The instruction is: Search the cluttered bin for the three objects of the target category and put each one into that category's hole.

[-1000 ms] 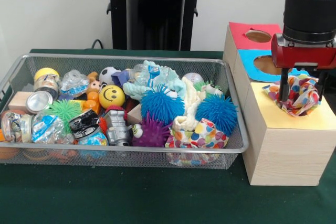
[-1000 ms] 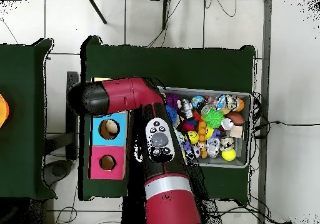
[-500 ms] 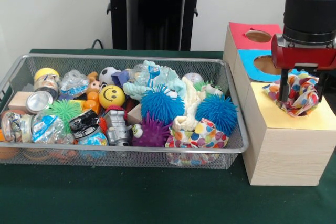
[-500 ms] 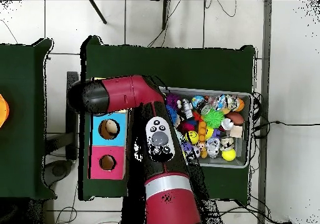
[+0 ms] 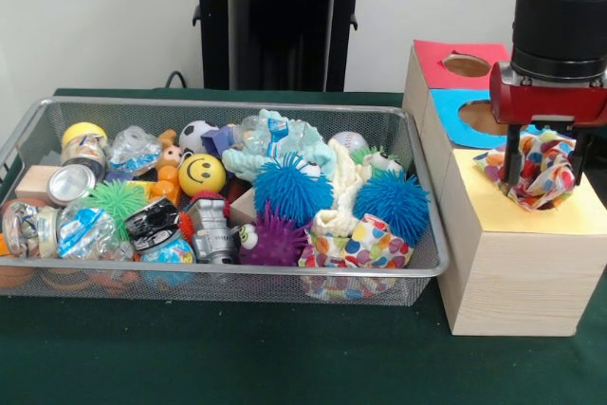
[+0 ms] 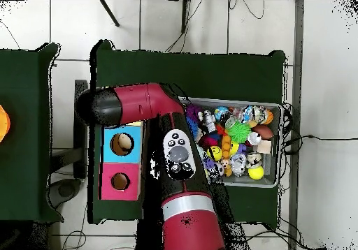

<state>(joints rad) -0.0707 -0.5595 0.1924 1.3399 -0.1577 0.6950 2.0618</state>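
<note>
The bunched polka-dot cloth (image 5: pixel 541 175) lies with loose folds (image 5: pixel 490 164) spread out over the yellow surround. Part of the cloth will still stick out when I push it down.
The wire mesh bin (image 5: pixel 237 270) stands left of the pale wooden box and also shows in the overhead view (image 6: pixel 278 146). One polka-dot cloth (image 5: pixel 365 246) lies at the bin's front right corner. Another polka-dot cloth (image 5: pixel 542 173) sits bunched on the yellow surround (image 5: pixel 488 208) and covers the hole. My gripper (image 5: pixel 546 166) stands straight over it, open, with one finger on each side of the cloth. A third polka-dot cloth does not show. In the overhead view the arm (image 6: pixel 140 106) hides the gripper and the yellow hole.
Behind the yellow surround are the blue-surround hole (image 5: pixel 484 118) and the red-surround hole (image 5: pixel 467 64). The bin holds blue spiky balls (image 5: pixel 292 189), a mint-green cloth (image 5: pixel 294 139), a cream cloth (image 5: pixel 343 187), a smiley ball (image 5: pixel 201 174) and cans. The black pedestal (image 5: pixel 275 16) stands behind.
Almost nothing in the front view: gripper and cloth stay over the yellow surround. In the overhead view the arm's elbow has hardly shifted.
</note>
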